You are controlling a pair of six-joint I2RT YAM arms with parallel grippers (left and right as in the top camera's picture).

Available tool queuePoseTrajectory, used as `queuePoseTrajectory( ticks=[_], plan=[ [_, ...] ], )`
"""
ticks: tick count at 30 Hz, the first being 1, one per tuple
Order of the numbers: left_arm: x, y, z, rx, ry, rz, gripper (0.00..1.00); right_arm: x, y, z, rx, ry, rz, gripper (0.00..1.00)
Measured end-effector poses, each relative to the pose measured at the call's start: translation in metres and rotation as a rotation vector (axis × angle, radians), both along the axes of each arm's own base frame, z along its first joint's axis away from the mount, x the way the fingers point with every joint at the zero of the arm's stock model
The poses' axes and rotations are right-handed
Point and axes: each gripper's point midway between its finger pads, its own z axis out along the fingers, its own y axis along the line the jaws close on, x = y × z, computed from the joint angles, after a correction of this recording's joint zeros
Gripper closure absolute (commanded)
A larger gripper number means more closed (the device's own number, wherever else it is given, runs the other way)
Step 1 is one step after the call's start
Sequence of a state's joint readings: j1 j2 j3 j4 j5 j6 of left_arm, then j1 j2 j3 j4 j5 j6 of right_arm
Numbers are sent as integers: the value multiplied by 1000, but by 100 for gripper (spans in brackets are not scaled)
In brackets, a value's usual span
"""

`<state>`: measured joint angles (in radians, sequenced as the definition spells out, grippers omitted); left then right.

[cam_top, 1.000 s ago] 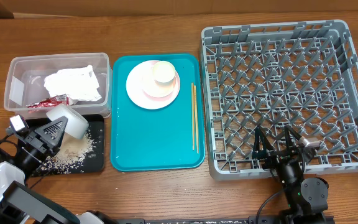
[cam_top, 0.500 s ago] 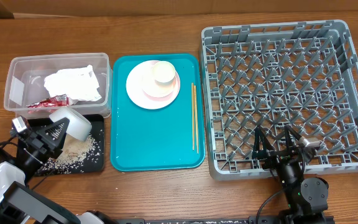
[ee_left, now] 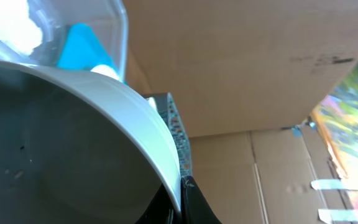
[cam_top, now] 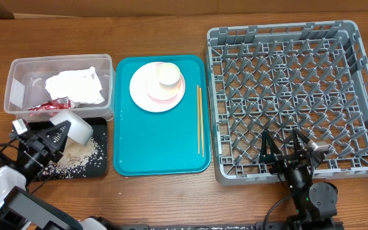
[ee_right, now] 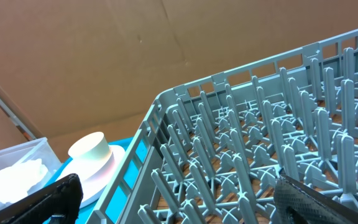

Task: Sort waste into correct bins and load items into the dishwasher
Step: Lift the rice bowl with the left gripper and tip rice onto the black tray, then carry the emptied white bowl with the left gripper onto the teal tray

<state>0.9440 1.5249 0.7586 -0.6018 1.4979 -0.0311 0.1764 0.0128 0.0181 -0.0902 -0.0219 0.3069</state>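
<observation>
The teal tray's near left part [cam_top: 145, 137] is clear, with the rice in the black tray [cam_top: 76, 157], so my left gripper should go on carrying the bowl there until the bowl sits upright.
My left gripper [cam_top: 55, 135] is shut on the rim of the pale grey bowl [cam_top: 73, 124], tipped on its side over the black tray [cam_top: 101, 160], where loose rice [cam_top: 75, 153] lies. In the left wrist view the bowl [ee_left: 73, 137] fills the lower left of the frame, its rim pinched between the jaws [ee_left: 180, 199]. The clear tub [cam_top: 18, 70] holds the white napkin [cam_top: 75, 86] and red sauce packet [cam_top: 48, 105]. Plates [cam_top: 152, 86] with the cream cup [cam_top: 168, 75] and the chopsticks [cam_top: 200, 118] lie on the teal tray. My right gripper [cam_top: 285, 150] is open and empty over the grey dish rack's [cam_top: 356, 96] front edge.
The teal tray [cam_top: 158, 153] sits between the bins and the rack. In the right wrist view the rack pegs [ee_right: 260, 143] stand close ahead, with the cup [ee_right: 89, 149] on the plates to the left. Cardboard walls stand behind the table.
My left gripper has lowered the tipped bowl slightly over the black tray. The right arm has not moved.
</observation>
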Motion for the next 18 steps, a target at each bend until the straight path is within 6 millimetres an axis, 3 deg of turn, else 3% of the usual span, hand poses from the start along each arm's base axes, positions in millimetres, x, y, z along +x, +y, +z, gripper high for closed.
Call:
queuePoseTrajectory(
  ticks=[7, 18],
  plan=[
    [12, -35, -12, 37, 69, -117, 96, 0, 0, 0, 0, 0, 0, 0],
    [38, -78, -10, 164, 238, -260, 96, 0, 0, 0, 0, 0, -1, 0]
  ],
)
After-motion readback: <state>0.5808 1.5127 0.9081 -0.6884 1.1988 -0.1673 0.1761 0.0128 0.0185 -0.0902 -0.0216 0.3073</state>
